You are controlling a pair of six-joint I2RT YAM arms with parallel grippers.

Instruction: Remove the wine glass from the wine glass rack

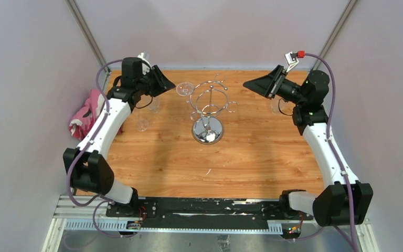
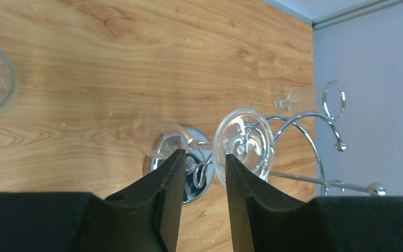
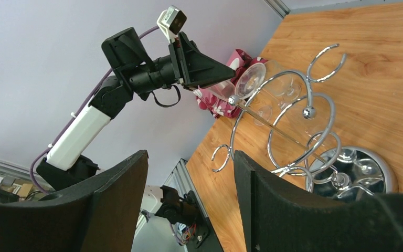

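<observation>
The wine glass's foot (image 1: 185, 88) sticks out past the rack toward my open left gripper, so I should keep going closer until my fingers can close on the foot's rim (image 1: 178, 90).
The chrome wine glass rack (image 1: 208, 105) stands mid-table on its round mirror base (image 1: 208, 131). A clear wine glass hangs upside down from its left hook, foot (image 1: 184, 88) uppermost. My left gripper (image 1: 171, 84) is open and level with that foot, just left of it. In the left wrist view the glass foot (image 2: 243, 140) sits just past my right fingertip (image 2: 234, 163), and the faint bowl (image 2: 162, 137) hangs over the rack base (image 2: 189, 176). My right gripper (image 1: 247, 84) is open and empty, right of the rack. The right wrist view shows the rack (image 3: 294, 126) and the glass foot (image 3: 250, 80).
Two clear glasses (image 1: 142, 123) (image 1: 154, 104) stand by the left arm and one (image 1: 278, 106) by the right arm. A pink cloth (image 1: 86, 114) lies at the table's left edge. Walls enclose the back and both sides.
</observation>
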